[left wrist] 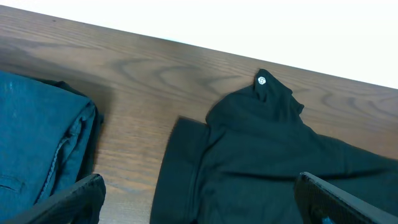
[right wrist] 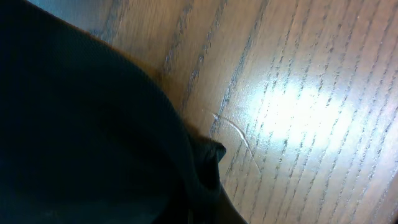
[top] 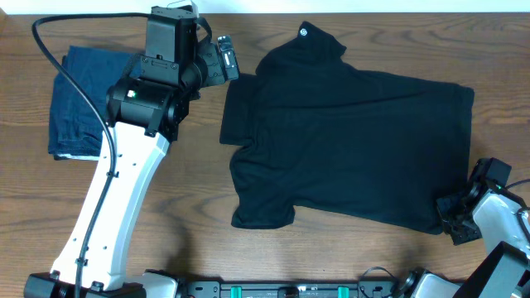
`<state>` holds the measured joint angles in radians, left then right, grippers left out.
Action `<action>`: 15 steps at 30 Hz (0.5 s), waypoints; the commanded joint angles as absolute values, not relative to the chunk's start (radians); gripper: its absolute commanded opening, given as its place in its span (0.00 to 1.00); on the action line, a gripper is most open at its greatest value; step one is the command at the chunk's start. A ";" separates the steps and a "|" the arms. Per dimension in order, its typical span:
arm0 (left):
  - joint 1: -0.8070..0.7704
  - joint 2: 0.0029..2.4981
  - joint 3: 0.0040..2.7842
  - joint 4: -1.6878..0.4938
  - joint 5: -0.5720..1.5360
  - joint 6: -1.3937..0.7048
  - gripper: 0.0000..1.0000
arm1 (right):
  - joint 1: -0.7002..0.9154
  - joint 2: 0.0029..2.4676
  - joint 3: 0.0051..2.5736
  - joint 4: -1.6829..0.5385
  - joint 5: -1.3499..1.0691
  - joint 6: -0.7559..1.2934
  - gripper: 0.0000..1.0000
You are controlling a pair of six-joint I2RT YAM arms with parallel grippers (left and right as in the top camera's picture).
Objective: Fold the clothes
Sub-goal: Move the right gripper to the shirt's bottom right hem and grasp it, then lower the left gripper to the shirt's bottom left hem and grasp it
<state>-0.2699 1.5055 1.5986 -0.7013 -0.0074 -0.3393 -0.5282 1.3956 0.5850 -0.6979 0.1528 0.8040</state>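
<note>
One hem corner of the black T-shirt [top: 440, 225] is in my right gripper and the other hem corner lies loose. My left gripper should take that corner [top: 245, 218] before both lift.
The black T-shirt [top: 348, 141] lies spread out on the wooden table, neck to the left, with a round white label [top: 304, 33] on the back sleeve. My left gripper [top: 225, 62] is open and empty, hovering by the collar. In the left wrist view its fingers straddle the collar edge [left wrist: 249, 162], and the label [left wrist: 262, 79] shows there too. My right gripper [top: 454, 217] is at the shirt's front right corner, shut on the hem. In the right wrist view, dark fabric [right wrist: 81, 124] fills the left side and hides the fingers.
A folded dark blue garment [top: 79, 99] lies at the back left, beside the left arm, and also shows in the left wrist view [left wrist: 37, 143]. Bare wood [right wrist: 311, 112] lies right of the shirt corner. The table's back edge [left wrist: 186, 42] is close behind the back sleeve.
</note>
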 commanded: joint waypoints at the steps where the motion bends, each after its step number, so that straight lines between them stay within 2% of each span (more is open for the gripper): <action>1: -0.265 1.502 1.601 -0.703 -0.013 -0.331 0.98 | -0.537 1.410 0.546 -0.706 0.169 0.807 0.02; 3: -0.265 1.502 1.601 -0.727 0.006 -0.331 0.98 | -0.537 1.410 0.546 -0.705 0.168 0.807 0.03; 9: -0.265 1.503 1.588 -1.004 0.014 -0.332 0.98 | -0.537 1.410 0.546 -0.695 0.168 0.807 0.02; 15: -0.271 1.503 1.531 -1.248 0.017 -0.455 0.98 | -0.537 1.410 0.546 -0.694 0.168 0.807 0.04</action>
